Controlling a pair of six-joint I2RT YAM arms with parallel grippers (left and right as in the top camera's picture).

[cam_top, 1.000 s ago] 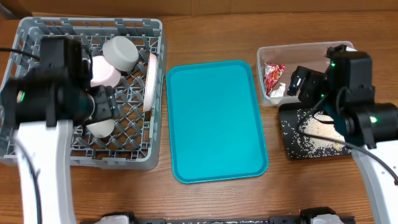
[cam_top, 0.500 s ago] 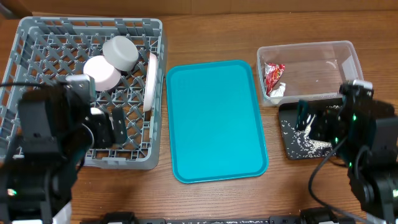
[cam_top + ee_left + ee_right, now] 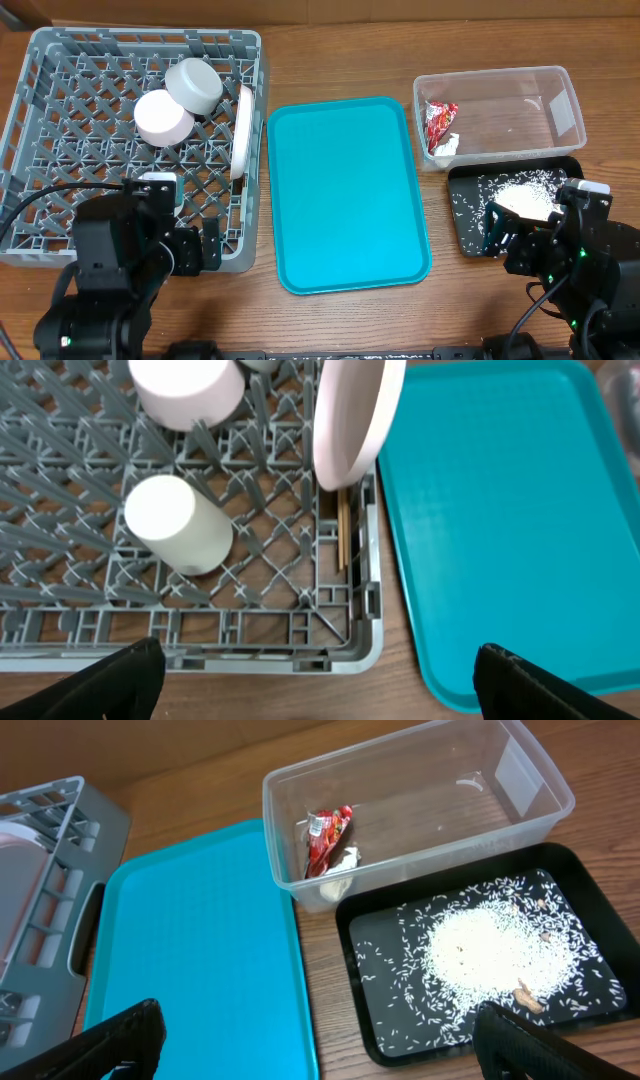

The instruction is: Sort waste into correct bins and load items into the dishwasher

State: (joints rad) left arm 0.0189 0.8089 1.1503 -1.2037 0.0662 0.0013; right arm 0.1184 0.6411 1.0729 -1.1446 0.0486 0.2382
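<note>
The small white cup is upside down in the grey dish rack. My left gripper should lower over the near right corner of the rack next, and my right gripper should tilt up and draw back toward my base meanwhile.
The grey dish rack holds a pinkish-white bowl, a grey-green bowl and a white plate standing on edge. The left wrist view shows the small white cup standing upside down in the rack. The red wrapper lies in the clear tub. Rice is piled in the black tray. My left gripper is open and empty over the rack's front corner. My right gripper is open and empty at the black tray's front edge.
The teal serving tray lies bare between the rack and the bins. Two wooden chopsticks lie in the rack beside the plate. Both arms are raised at the table's front edge.
Both arms have pulled back toward the front edge of the table, uncovering the rack's contents, the tub and the black tray. Nothing on the table moved.
</note>
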